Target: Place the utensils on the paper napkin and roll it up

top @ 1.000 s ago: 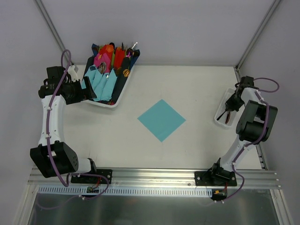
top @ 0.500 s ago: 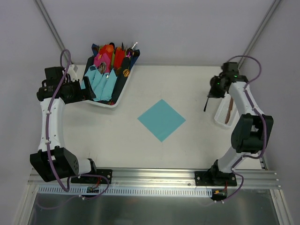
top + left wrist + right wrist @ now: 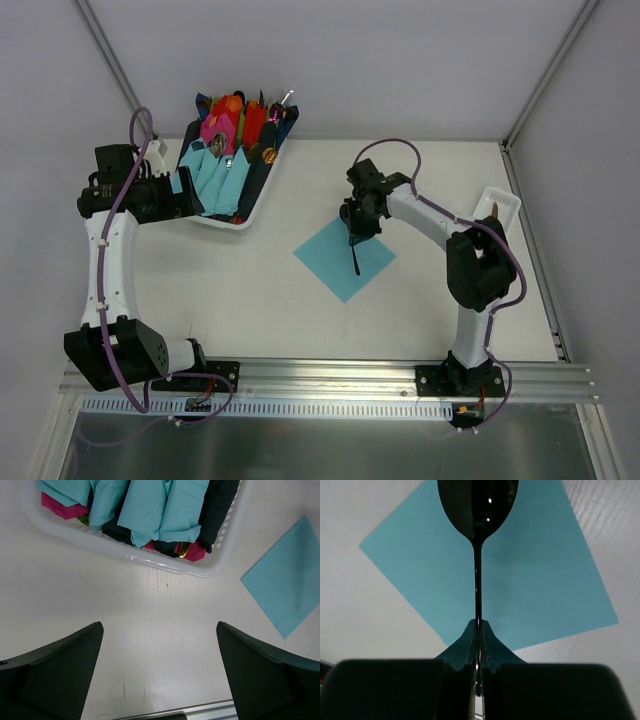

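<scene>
My right gripper is lowering the spoon's stem, with the dark spoon's bowl point(image 3: 477, 505) toward the teal napkin's far corner. It should keep lowering the stem to the napkin's middle point(image 3: 343, 259) and let go there.
The teal paper napkin point(image 3: 335, 262) lies flat as a diamond at the middle of the table. My right gripper point(image 3: 356, 232) hangs over its upper part, shut on a dark spoon point(image 3: 356, 258) that points down toward the napkin. In the right wrist view the gripper point(image 3: 478, 630) clamps the thin stem, and the oval bowl point(image 3: 477, 505) hangs over the napkin point(image 3: 535, 575). Another brown-handled utensil point(image 3: 497, 211) lies inside the small white tray point(image 3: 505, 199) at the right. My left gripper point(image 3: 186, 194) is open and empty beside the basket; its wrist view point(image 3: 159, 626) shows bare table between the fingers.
A white basket point(image 3: 232, 223) at the back left holds teal, pink, red and navy napkin rolls with cutlery; its rim point(image 3: 165, 566) shows in the left wrist view, with a corner of the napkin point(image 3: 290, 580) at the right. A metal rail runs along the near edge.
My right arm has swung left from the small white tray to over the teal napkin, carrying the dark spoon. The left arm has hardly moved.
</scene>
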